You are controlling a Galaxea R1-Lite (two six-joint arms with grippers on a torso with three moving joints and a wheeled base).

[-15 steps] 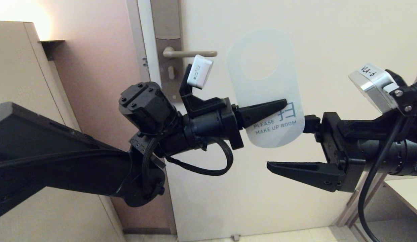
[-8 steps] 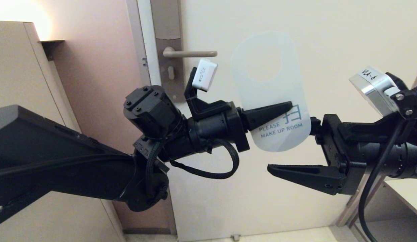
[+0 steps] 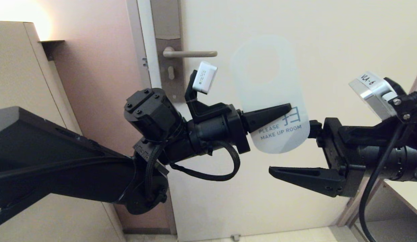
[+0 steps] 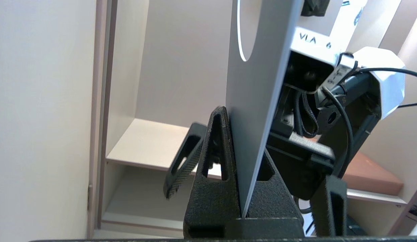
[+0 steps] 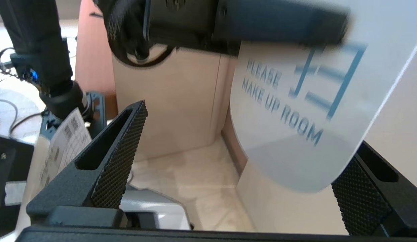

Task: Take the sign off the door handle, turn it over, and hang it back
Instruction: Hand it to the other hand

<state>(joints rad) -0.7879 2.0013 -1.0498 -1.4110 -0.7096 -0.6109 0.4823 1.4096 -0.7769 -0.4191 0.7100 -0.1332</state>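
The sign's top [image 3: 262, 39] is straight up above the robot's left gripper, so the sign will stay flat and upright when the robot carries it by its bottom end.
The sign [image 3: 266, 90] shows its white face with blue text "PLEASE MAKE UP ROOM". It hangs upright in the air, off and to the right of the door handle [image 3: 190, 53], which is bare. My left gripper [image 3: 289, 108] is shut on the sign's lower half from the left; the left wrist view shows the sign [image 4: 255, 101] edge-on between the closed jaws [image 4: 243, 134]. My right gripper [image 3: 272, 149] is open, its jaws spread around the sign's bottom end, one finger behind it. In the right wrist view the sign [image 5: 296, 134] stands between the open fingers [image 5: 250, 124], near one pad [image 5: 359, 198].
The cream door [image 3: 329, 50] stands close behind both grippers. The grey-brown backplate [image 3: 168, 72] is at its left edge. A beige cabinet [image 3: 13, 74] is at the left, a shelf [image 3: 408, 193] at the lower right.
Both grippers and the sign have drifted slightly right and down. The left gripper keeps its hold, the right one stays open.
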